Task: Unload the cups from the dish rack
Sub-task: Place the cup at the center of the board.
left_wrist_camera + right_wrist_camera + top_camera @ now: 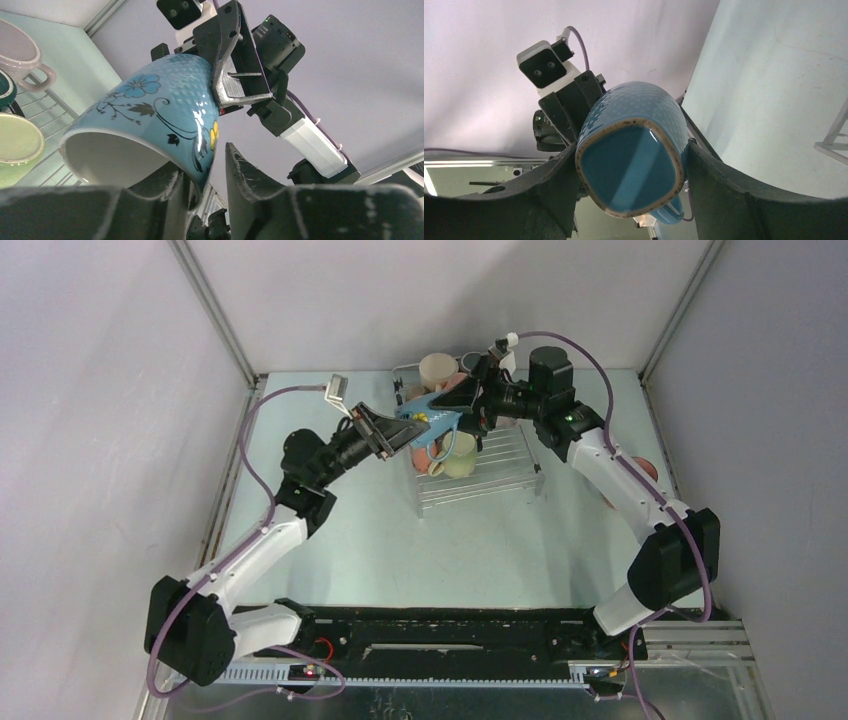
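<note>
Next, I take the cup's rim (188,173) with my left gripper and stand the blue flowered cup base-down, because my right gripper is holding it by its base end (629,170).
A blue flowered cup (428,418) hangs in the air above the left part of the dish rack (490,475). My right gripper (465,405) is shut on the cup's base end (634,110), with a finger on each side. My left gripper (207,160) straddles the wall of the cup (150,105) at its rim: one finger sits inside the mouth, and the other stands outside with a small gap showing. In the rack there are a cream cup (438,368), a pale green cup (460,455) and a pink one (432,458).
The left wrist view shows a mauve cup (20,50) and the pale green cup (17,137) on the rack's wires (45,100). Pinkish cups (645,468) stand on the table at right, partly hidden by the right arm. Grey walls enclose the table.
</note>
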Robot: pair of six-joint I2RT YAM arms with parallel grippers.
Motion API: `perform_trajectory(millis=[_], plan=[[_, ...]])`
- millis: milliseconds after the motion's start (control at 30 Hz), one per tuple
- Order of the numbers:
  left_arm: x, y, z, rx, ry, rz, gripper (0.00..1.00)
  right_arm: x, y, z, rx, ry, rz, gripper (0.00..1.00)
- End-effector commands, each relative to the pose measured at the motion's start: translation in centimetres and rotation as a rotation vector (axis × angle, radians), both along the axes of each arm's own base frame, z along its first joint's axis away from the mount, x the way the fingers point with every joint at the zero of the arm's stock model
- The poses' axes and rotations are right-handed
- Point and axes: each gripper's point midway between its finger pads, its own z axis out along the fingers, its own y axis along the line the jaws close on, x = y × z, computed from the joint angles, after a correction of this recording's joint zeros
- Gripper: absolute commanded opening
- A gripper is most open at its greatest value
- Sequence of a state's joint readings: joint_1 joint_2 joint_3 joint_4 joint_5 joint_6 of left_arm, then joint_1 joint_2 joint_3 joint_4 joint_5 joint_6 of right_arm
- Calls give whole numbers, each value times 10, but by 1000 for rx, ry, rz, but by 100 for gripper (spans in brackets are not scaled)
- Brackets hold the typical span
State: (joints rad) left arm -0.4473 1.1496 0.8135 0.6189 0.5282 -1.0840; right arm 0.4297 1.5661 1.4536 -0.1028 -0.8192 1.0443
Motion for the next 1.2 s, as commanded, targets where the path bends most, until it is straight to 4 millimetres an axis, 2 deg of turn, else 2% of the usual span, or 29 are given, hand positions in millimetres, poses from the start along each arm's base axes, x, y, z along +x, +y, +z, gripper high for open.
perform_trajectory(millis=[0,67,133,200,233,267,400,467,533,733,900,1000,1167], plan=[[-11,-1,19,-53,-88,-39,26,-26,6,30,80,-79,68,17],[-11,-1,19,-52,-87,-37,18,-28,6,29,82,-80,69,17],[-11,-1,18,-53,-86,-36,3,-29,6,28,82,-83,66,17],[-10,1,18,-56,-86,-26,0,-30,5,27,81,-85,61,20],[-10,2,18,-56,-88,-19,0,-30,5,26,80,-86,59,24],[-10,2,18,-54,-88,-13,0,-30,4,25,78,-86,55,32],[-11,5,18,-44,-83,7,0,-30,2,22,72,-100,27,80],[-10,8,17,-31,-82,28,0,-28,-1,20,61,-106,5,93],[-8,10,12,-7,-69,50,0,-26,-3,17,39,-116,-20,99],[-2,24,-1,94,-30,158,0,-19,-13,-2,-48,-115,-103,100],[5,49,-26,286,32,277,0,-12,-28,-19,-148,-131,-191,100],[10,77,-44,425,72,371,0,-11,-38,-31,-221,-139,-233,100],[19,139,-80,657,169,531,0,-7,-63,-42,-357,-188,-332,100]])
